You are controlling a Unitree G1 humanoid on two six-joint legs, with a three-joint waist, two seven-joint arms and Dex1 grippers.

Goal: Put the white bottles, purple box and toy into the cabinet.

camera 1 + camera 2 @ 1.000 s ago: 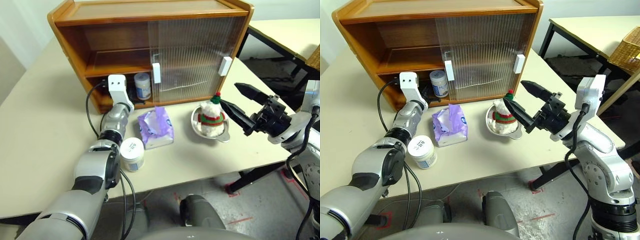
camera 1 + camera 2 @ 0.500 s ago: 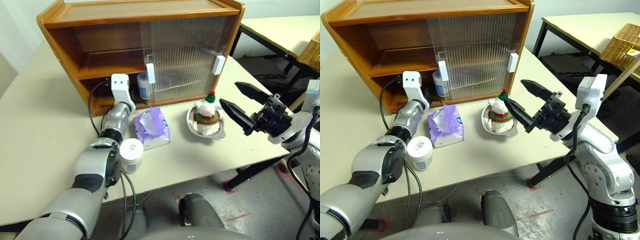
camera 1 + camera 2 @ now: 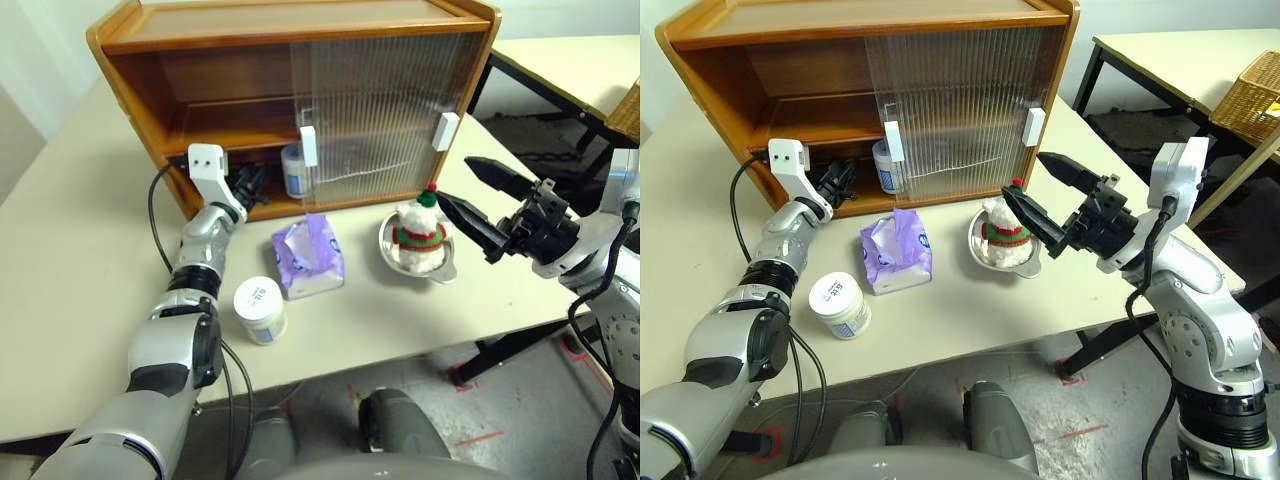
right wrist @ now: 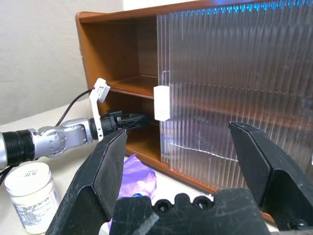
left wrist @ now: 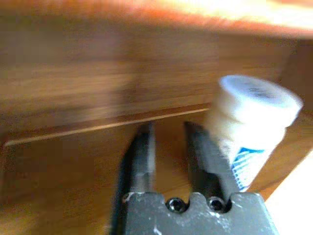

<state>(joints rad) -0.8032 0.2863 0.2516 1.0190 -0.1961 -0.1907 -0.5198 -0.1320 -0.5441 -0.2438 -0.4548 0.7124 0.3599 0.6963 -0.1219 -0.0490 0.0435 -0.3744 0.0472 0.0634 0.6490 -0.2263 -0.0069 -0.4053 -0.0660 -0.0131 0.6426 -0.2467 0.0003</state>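
Note:
My gripper will make the door (image 3: 345, 110) beside the cabinet's opening slide alone across the open half when it pushes that door, because the ribbed doors overlap and have separate white handles (image 3: 308, 146).
One white bottle (image 3: 293, 170) stands inside the cabinet (image 3: 300, 20), in the lower left compartment next to the door's edge. My left gripper (image 3: 250, 183) reaches level into that compartment just left of this bottle. Its fingers (image 5: 142, 152) are open with nothing between them, and the bottle (image 5: 249, 127) stands beside one finger. A second white bottle (image 3: 260, 308) stands on the table in front. The purple box (image 3: 310, 257) lies to its right. The toy (image 3: 420, 235) sits in a metal bowl (image 3: 385, 245). My right gripper (image 3: 455, 182) hangs wide open and empty right of the toy.
Both ribbed sliding doors (image 3: 380, 110) cover the cabinet's right half, so the left half and its shelf (image 3: 220, 140) stand open. A cable (image 3: 155, 215) loops from my left wrist over the table. Another table (image 3: 570, 60) and a wicker basket (image 3: 1250, 95) stand at the back right.
My left gripper has drawn to the left and slightly up, away from the bottle in the cabinet, and its fingers have parted. The right arm has kept still. The camera has shifted.

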